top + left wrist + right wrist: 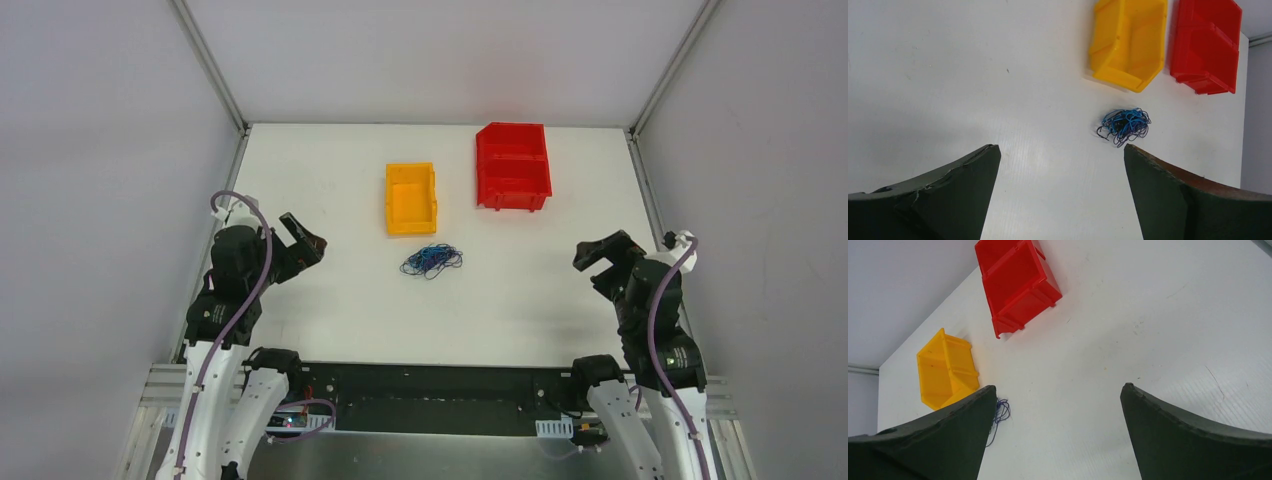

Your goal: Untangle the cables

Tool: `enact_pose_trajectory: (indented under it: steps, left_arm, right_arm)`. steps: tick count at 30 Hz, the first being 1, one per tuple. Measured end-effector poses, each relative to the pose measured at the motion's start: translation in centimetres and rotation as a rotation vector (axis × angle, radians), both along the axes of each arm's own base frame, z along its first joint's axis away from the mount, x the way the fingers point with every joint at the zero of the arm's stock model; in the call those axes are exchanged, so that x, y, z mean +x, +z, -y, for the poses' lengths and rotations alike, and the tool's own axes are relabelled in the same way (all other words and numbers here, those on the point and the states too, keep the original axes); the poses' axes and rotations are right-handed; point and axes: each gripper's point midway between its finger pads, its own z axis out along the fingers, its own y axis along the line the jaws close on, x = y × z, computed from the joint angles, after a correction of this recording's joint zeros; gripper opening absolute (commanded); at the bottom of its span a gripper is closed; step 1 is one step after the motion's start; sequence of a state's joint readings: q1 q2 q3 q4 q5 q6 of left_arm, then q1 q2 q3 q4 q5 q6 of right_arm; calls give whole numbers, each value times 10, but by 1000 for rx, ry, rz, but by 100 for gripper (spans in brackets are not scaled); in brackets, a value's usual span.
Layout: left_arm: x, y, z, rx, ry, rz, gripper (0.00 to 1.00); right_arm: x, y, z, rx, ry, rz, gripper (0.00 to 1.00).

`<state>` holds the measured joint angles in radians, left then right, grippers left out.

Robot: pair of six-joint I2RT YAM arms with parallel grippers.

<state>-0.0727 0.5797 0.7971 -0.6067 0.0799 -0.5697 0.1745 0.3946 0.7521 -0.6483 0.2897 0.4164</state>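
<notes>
The cables are clear of the yellow bin and the way is open, so the robot's left gripper should keep going to the nearest loops and close there.
The cables lie as one small tangled heap of thin blue and black wire on the white table, just in front of the yellow bin. In the left wrist view the cables sit beyond the right fingertip. In the right wrist view only a few blue loops of the cables show past the left finger. My left gripper is open at the table's left side, well away from the heap. My right gripper is open at the right side, also apart from it. Both hold nothing.
A yellow bin stands behind the heap, and a red bin stands to its right near the back edge. The yellow bin and red bin show in the left wrist view. Grey walls enclose the table.
</notes>
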Motion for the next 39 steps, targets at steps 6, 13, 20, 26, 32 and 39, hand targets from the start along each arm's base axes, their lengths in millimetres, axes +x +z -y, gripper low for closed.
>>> enact_pose_trajectory:
  steps: [6,13,20,26,32,39]
  left_arm:
    - [2,5,15,-41,-76,24,100]
    - [15,-26,54,-91,-213,-43,100]
    - [27,-69,120,-4,-449,-157,96]
    - [42,-94,146,81,-558,-167,92]
    - [71,-108,183,122,-650,-64,89]
    - [85,-139,202,155,-723,-63,80]
  right_arm:
    - [1,4,-1,7,3,15,99]
    - [7,2,-8,38,22,0,99]
    - [16,-15,-21,72,64,-53,99]
    - [18,-21,-31,101,111,-63,99]
    - [22,-27,-37,103,143,-85,99]
    - [25,-38,-41,88,166,-138,99]
